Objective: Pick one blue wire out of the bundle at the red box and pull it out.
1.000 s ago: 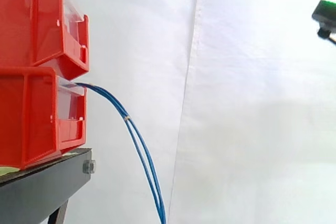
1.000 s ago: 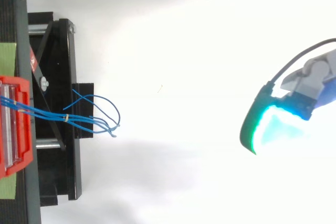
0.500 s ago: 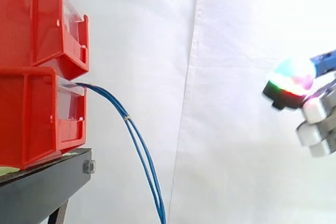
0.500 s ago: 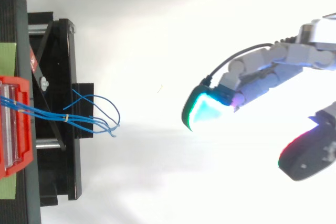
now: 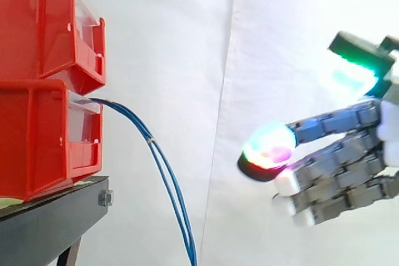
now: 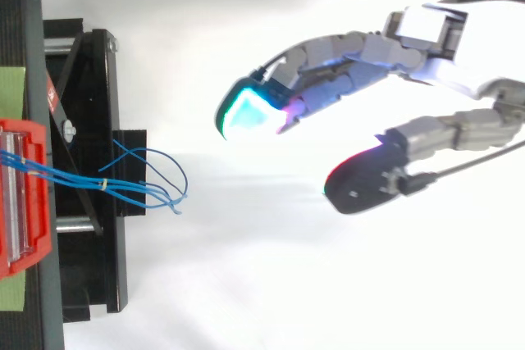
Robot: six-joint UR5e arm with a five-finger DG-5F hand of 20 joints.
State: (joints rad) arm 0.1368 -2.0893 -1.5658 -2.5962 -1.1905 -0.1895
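The blue wires (image 5: 172,185) are held close together by the pale tie (image 5: 150,140), so the whole bundle will come up together in one smooth arch when I lift them.
A bundle of thin blue wires (image 5: 163,172) comes out of the lower red box (image 5: 47,138) and droops down to the right; a pale tie binds it partway along. From above, the blue wires (image 6: 123,182) fan out past the tie into loose curled ends. My hand (image 5: 340,166) reaches in from the right, fingers stretched toward the wires, thumb apart above them. It is open and holds nothing. In the top view the hand (image 6: 361,71) has its glowing fingertips (image 6: 250,112) a short way right of the wire ends, not touching them.
A second red box (image 5: 50,26) is stacked on the lower one. Both rest on a black stand (image 5: 56,222), whose frame (image 6: 90,170) lies under the wires. A white curtain is behind everything.
My hand has moved left from the right edge toward the wires, coming much further into both views. The wires and boxes have not moved.
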